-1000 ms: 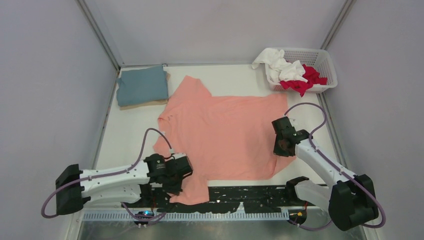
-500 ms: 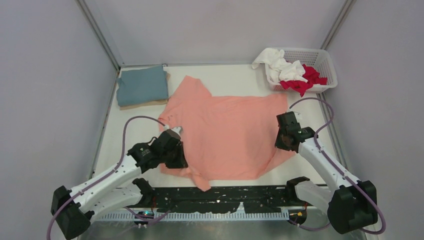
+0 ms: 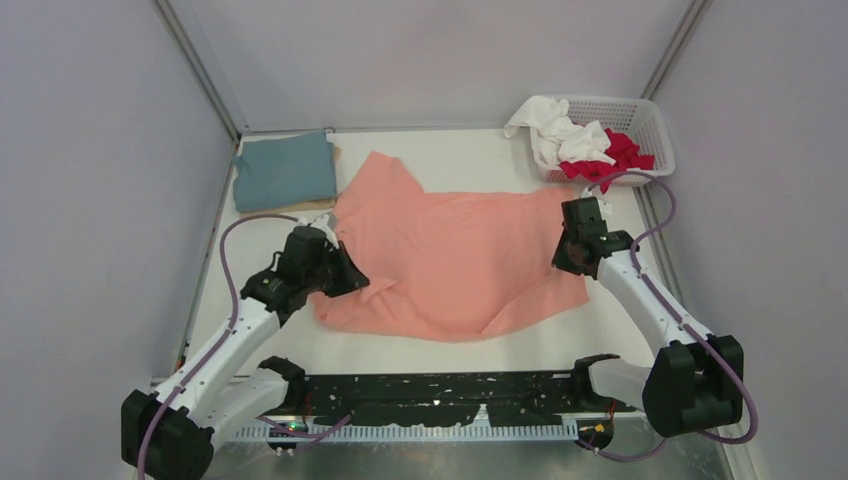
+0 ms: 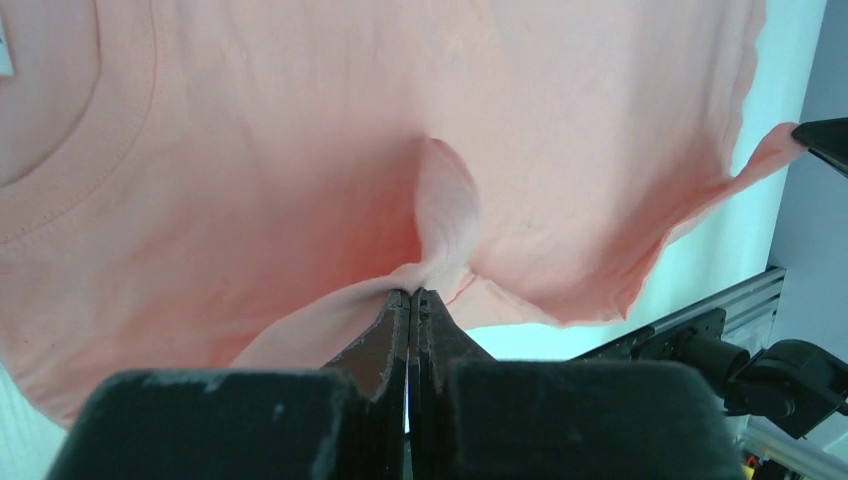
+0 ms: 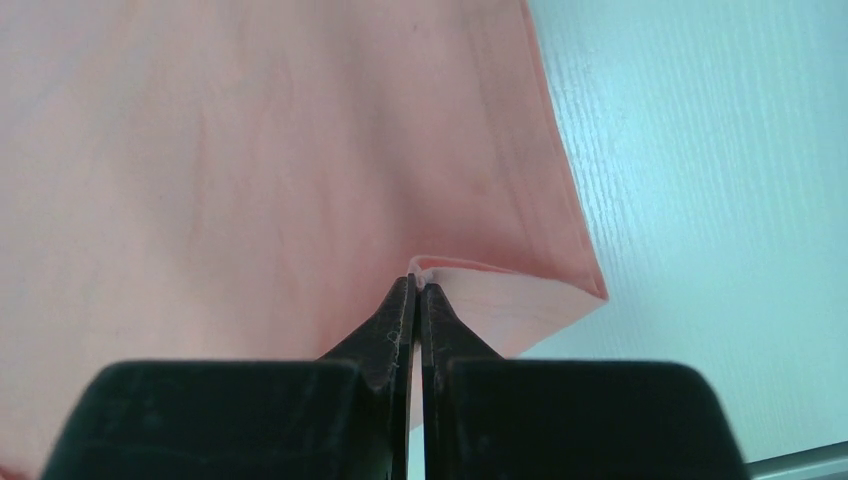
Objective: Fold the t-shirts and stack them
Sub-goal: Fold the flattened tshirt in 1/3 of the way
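The t-shirt's far half (image 3: 470,222) lies flat under its pinched near part. My left gripper should keep folding toward the t-shirt's far side (image 3: 376,236) until the flap lies straight.
The salmon-pink t-shirt (image 3: 455,260) lies across the table's middle, its near half lifted and folding over toward the far side. My left gripper (image 3: 345,278) is shut on a pinch of the shirt's left near part (image 4: 440,250). My right gripper (image 3: 568,258) is shut on the shirt's right hem corner (image 5: 500,290). A folded teal-blue t-shirt (image 3: 284,171) lies on a tan one (image 3: 290,209) at the far left. White (image 3: 556,130) and red (image 3: 610,158) shirts are in the basket.
The white lattice basket (image 3: 647,125) stands at the far right corner. Grey walls close the table on left, right and back. A black rail (image 3: 440,395) with the arm bases runs along the near edge. Bare white table (image 3: 250,290) shows left of the shirt.
Both grippers have carried the shirt's near edge away from the front rail toward the far side. The near sleeve and hem came off the rail and now fold over the shirt.
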Available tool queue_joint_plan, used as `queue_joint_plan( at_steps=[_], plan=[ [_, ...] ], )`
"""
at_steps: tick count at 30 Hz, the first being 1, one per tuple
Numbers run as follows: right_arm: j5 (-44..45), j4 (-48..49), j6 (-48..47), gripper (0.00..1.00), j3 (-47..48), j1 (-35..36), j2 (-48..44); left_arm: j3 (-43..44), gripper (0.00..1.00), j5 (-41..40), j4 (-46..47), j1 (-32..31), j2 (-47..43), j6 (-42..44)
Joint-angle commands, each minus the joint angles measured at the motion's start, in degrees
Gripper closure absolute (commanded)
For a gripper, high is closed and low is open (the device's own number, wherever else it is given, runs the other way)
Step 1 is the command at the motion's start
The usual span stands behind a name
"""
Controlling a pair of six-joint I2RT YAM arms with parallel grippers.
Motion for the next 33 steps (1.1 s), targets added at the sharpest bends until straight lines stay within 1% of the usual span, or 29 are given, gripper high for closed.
queue_joint_plan(
  at_steps=[1, 5, 9, 14, 23, 27, 30, 33],
  plan=[
    [1.59, 2.26, -0.84, 0.95, 3.32, -1.62, 0.12, 1.82, 1.0, -0.39, 5.38, 2.51, -0.16, 2.47],
    [1.56, 4.37, -0.62, 0.94, 3.98, -2.84, 0.95, 1.62, 1.0, -1.39, 8.59, 4.08, 0.11, 3.8],
    [2.07, 4.33, -0.93, 0.94, 5.59, -3.73, 2.69, 2.07, 1.0, -3.08, 10.91, 4.41, -0.41, 5.01],
    [3.79, 4.43, -1.01, 0.94, 5.9, -5.32, 3.3, 2.09, 1.0, -8.06, 10.11, 5.37, -0.63, 5.95],
    [5.38, 6.37, -1.02, 0.94, 5.52, -8.1, 3.45, 2.66, 1.0, -9.39, 11.8, 7.03, 2.5, 7.63],
    [6.94, 7.41, -1.32, 0.94, 5.1, -8.5, 3.04, 2.62, 1.0, -7.54, 14.18, 7.52, 3.35, 8.33],
    [5.52, 8.62, -1.11, 0.94, 5.2, -8.68, 3.31, 2.59, 1.0, -7.46, 16.19, 8.01, 5.05, 8.73],
    [4.65, 9.12, -0.82, 0.94, 5.89, -8.6, 5.04, 4.11, 1.0, -5.47, 17.64, 8.35, 8.33, 10.05]
  ],
)
